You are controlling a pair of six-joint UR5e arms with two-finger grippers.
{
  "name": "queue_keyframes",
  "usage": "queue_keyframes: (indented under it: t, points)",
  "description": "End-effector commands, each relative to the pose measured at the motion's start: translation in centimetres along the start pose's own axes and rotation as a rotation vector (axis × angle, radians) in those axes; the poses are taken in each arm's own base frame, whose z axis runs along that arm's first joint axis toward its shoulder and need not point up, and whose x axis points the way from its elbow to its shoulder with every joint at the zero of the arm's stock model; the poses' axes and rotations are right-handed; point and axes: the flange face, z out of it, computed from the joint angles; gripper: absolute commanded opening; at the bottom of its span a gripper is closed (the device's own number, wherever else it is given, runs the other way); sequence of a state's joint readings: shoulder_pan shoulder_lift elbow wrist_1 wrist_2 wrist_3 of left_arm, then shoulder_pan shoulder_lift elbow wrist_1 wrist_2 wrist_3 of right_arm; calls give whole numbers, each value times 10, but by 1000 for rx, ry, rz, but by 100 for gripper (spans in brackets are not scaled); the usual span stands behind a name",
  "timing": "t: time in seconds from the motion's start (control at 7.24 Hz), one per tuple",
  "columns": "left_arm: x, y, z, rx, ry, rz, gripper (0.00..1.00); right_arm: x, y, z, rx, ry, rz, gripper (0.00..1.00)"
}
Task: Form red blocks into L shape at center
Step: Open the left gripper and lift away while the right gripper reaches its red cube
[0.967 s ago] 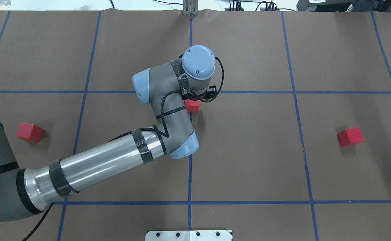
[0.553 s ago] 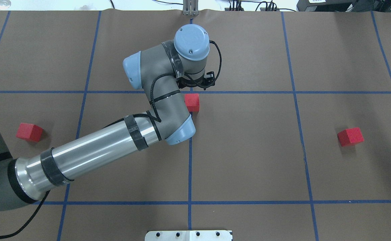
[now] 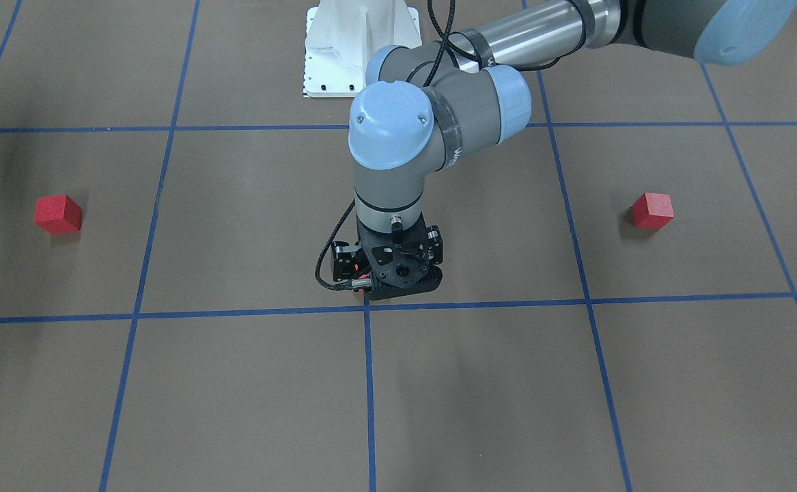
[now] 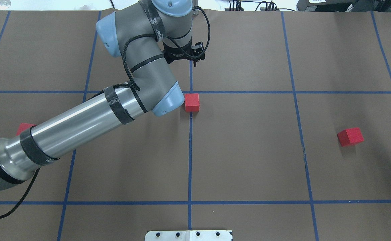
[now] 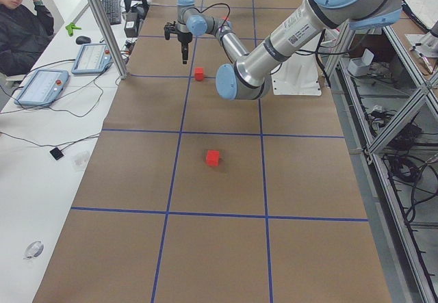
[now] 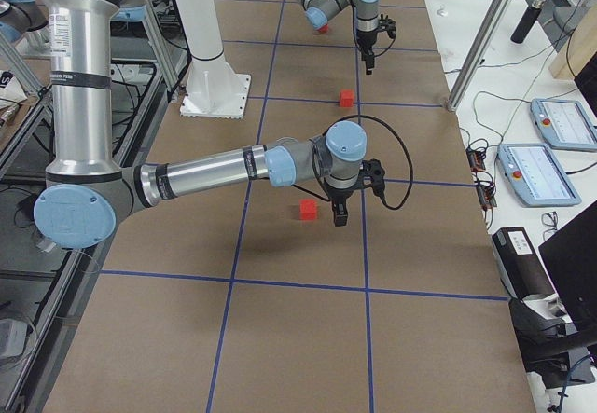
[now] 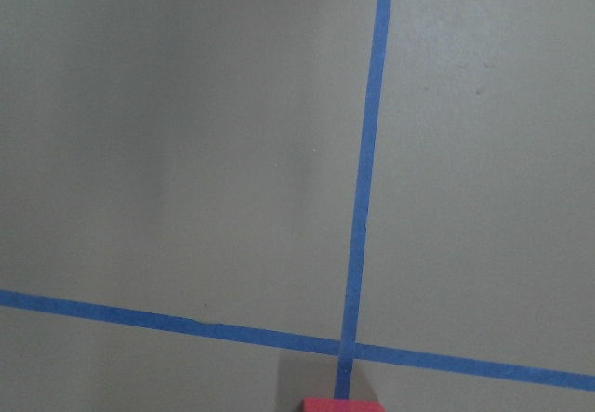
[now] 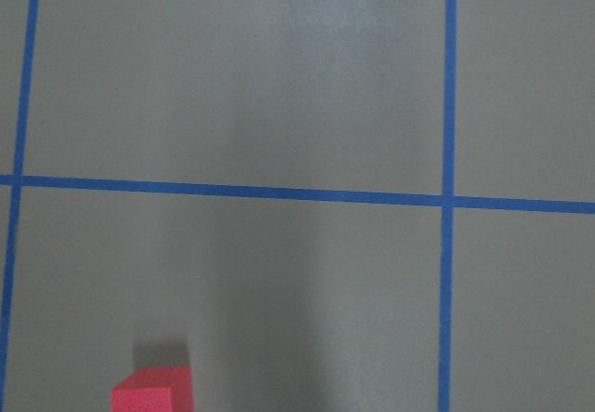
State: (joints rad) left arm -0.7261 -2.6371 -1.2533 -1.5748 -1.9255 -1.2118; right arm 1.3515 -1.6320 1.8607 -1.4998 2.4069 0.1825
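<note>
My right gripper is near the red block, which lies alone on the open table. It should keep going down toward the block until its fingers are on both sides of it.
One red block (image 4: pixel 192 102) sits on the table just on the robot's side of the center crossing (image 4: pixel 191 92). Its top edge shows at the bottom of the left wrist view (image 7: pixel 342 405). My left gripper (image 4: pixel 190 60) is raised above that spot, empty and apart from the block, and hides the block in the front-facing view (image 3: pixel 395 280). A second red block (image 4: pixel 350 136) lies at the right, and a third (image 4: pixel 23 126) at the left is half hidden under my left arm. My right gripper (image 6: pixel 338 215) hangs high near the right block (image 6: pixel 308 209); I cannot tell whether it is open.
Blue tape lines divide the brown paper into squares. A white base plate (image 4: pixel 188 235) sits at the near edge. Tablets and cables lie beyond the far edge (image 6: pixel 541 175). A person sits at the far left in the exterior left view (image 5: pixel 20 16).
My left gripper has let go of the red block by the center crossing and risen away from it. The block stays put. The other two blocks have not moved.
</note>
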Motion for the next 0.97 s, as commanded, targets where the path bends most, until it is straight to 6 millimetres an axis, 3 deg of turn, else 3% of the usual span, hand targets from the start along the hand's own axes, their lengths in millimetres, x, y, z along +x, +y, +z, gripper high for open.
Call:
queue_keyframes:
  t: [0.0, 0.28, 0.41, 0.69, 0.83]
  points:
    - [-5, -9, -5, 10, 1, -8, 100, -21, 28, 33, 0, 33, -73, 100]
    - [-9, -16, -9, 18, 1, -14, 100, -59, 35, 66, -25, 2, -69, 99]
    - [-11, -21, -11, 23, 1, -20, 100, -67, 47, 83, -27, 3, -97, 99]
    - [-13, -22, -11, 24, 1, -21, 100, -97, 47, 121, -44, 62, -69, 99]
    - [-13, -23, -11, 25, -1, -21, 100, -91, 48, 134, -65, 69, -65, 99]
